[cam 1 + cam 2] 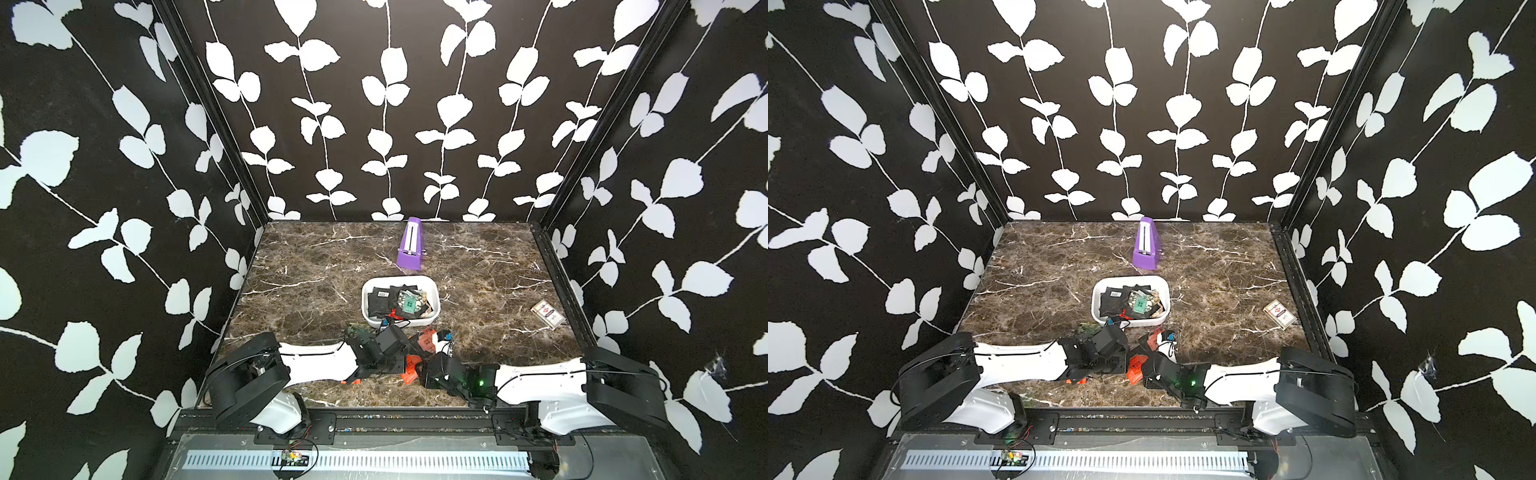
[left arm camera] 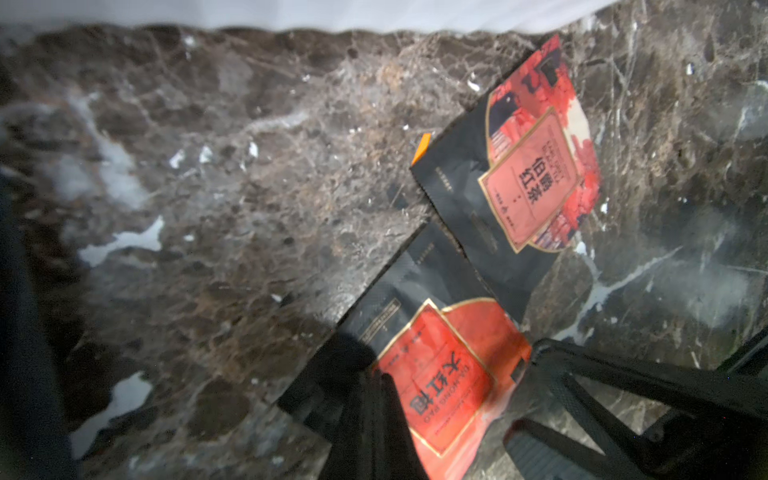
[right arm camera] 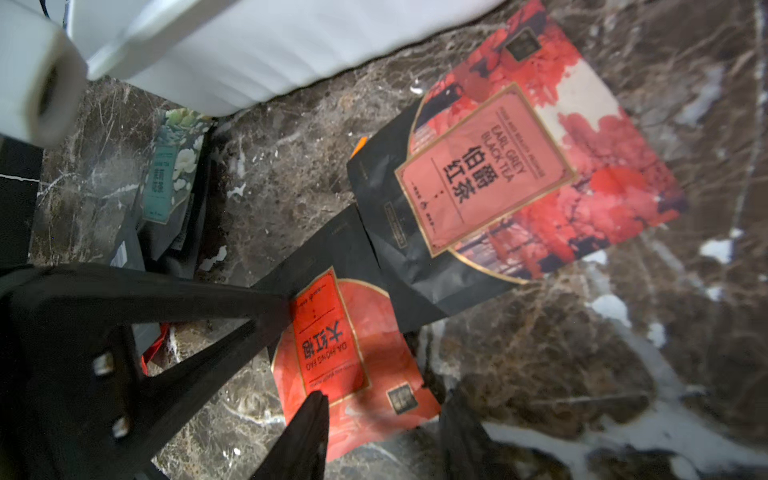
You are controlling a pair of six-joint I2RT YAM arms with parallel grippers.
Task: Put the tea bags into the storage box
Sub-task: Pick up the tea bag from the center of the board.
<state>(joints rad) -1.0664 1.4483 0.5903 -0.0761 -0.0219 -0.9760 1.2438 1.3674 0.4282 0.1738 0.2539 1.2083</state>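
Note:
The Da Hong Pao bag (image 3: 332, 344) has the closed fingers of my left gripper resting on it, so my right gripper should pinch the bag's near edge (image 3: 380, 428) and lift the bag into the box.
The white storage box (image 1: 432, 286) stands mid-table with several tea bags (image 1: 380, 300) inside. In front of it two orange-red tea bags lie flat: the Earl Grey one (image 3: 519, 166) and the Da Hong Pao one (image 3: 332, 353). My left gripper (image 2: 380, 382) is shut, and its tips rest on the Da Hong Pao bag (image 2: 449, 395); whether they pinch it is unclear. My right gripper (image 3: 384, 407) is open, its fingers standing either side of that bag's near edge. A green-faced tea bag (image 3: 174, 174) lies beside the box wall (image 3: 249, 41), and it also shows in a top view (image 1: 355, 330).
A purple wedge with a white stripe (image 1: 409, 245) stands behind the box. A flat card pack (image 1: 547, 314) lies near the right wall. Both arms (image 1: 316, 361) (image 1: 540, 374) crowd the front of the marble table (image 1: 311, 282).

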